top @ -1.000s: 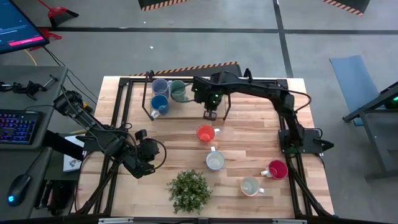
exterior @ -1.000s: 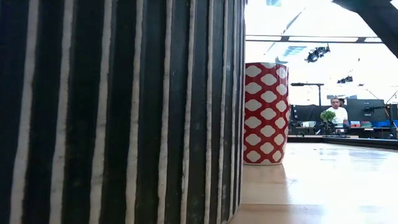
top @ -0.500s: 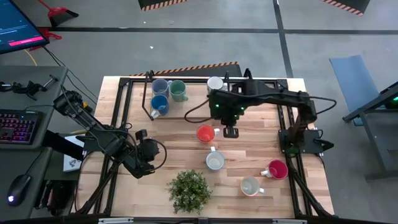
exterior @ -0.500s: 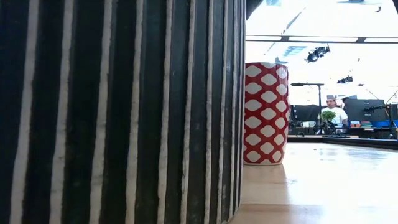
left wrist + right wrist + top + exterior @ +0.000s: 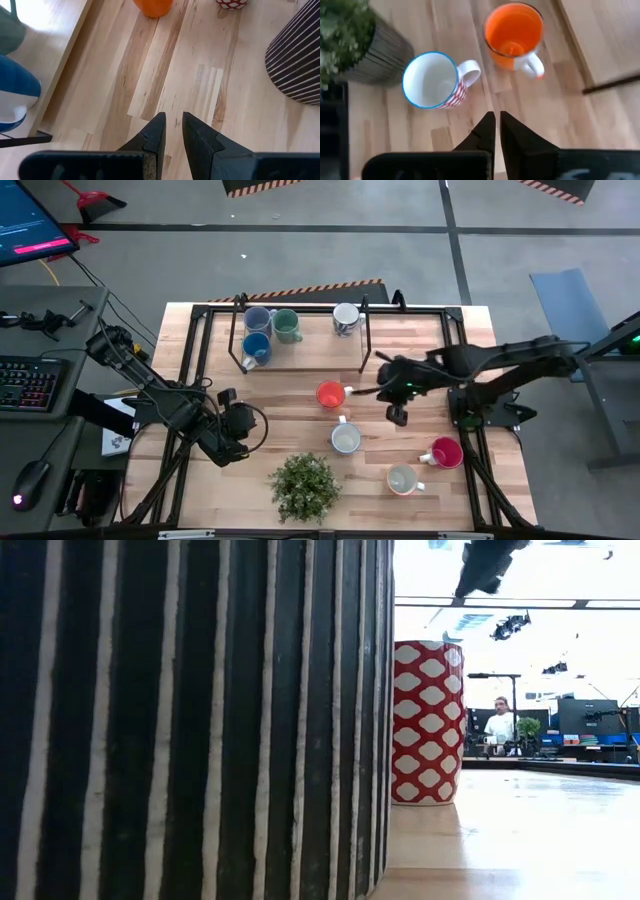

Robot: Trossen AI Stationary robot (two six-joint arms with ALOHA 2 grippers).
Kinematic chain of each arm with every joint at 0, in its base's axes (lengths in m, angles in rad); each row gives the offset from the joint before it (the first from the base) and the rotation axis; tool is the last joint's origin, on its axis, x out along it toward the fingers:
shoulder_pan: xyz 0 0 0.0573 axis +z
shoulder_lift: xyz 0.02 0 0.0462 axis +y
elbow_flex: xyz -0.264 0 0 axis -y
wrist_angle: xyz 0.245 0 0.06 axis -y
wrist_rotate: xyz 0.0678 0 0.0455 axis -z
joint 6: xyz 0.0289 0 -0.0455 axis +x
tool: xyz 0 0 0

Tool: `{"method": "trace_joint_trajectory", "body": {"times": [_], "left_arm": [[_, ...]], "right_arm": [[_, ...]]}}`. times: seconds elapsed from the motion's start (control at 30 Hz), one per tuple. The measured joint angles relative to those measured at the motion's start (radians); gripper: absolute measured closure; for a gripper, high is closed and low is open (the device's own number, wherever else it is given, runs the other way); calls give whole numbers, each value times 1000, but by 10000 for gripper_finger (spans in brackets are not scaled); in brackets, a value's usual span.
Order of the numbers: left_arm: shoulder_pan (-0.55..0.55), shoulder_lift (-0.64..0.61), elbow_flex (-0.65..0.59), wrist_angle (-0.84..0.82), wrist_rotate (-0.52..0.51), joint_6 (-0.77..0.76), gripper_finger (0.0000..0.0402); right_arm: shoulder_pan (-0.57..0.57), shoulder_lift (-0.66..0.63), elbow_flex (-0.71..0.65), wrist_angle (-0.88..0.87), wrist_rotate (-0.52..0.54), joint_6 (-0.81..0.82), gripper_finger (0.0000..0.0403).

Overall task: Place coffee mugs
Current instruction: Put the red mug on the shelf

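My right gripper is moving toward the red mug, which stands upright and clear of the cream mug. It should keep going until its fingers open over the red mug's rim.
Grey-blue, green, blue and white mugs stand on the raised wooden shelf at the far side. On the table stand an orange mug, a white mug with a red pattern, a red mug and a cream mug. My right gripper hovers shut and empty, right of the orange mug. My left gripper waits at the near left, its fingers a narrow gap apart, empty.
A leafy plant in a striped pot stands near the front edge, left of the cream mug. A black frame runs along the table's sides. Bare wood lies between the shelf and the orange mug. A person stands far behind.
My right gripper has drawn back from the shelf toward the table's right and near edges, turning as it went, still shut and empty. The white mug at the shelf's right end, hidden under the arm before, now shows.
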Motion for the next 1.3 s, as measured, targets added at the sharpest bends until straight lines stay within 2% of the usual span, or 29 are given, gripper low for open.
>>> {"method": "trace_joint_trajectory", "body": {"times": [0.1,0.17,0.37,0.53,0.83,0.93,1.07,1.3], "left_arm": [[1,0,0,0,0,0,346],[1,0,0,1,0,-1,346],[2,0,0,3,0,-2,346],[7,0,0,4,-6,-2,346],[55,0,0,4,-9,-1,346],[66,0,0,4,-8,-2,346],[73,0,0,5,-4,-2,346],[73,0,0,4,4,-1,346]], "right_arm": [[21,-88,-108,83,0,73,399],[47,-116,-142,54,-4,98,399],[146,-141,-110,-277,-84,243,399],[259,-153,-78,-442,-133,381,399],[512,-159,-78,-479,-13,629,395],[580,-159,-79,-494,-11,713,378],[651,-158,-116,-481,-13,835,336],[694,-154,-203,-438,-9,892,257]]}}
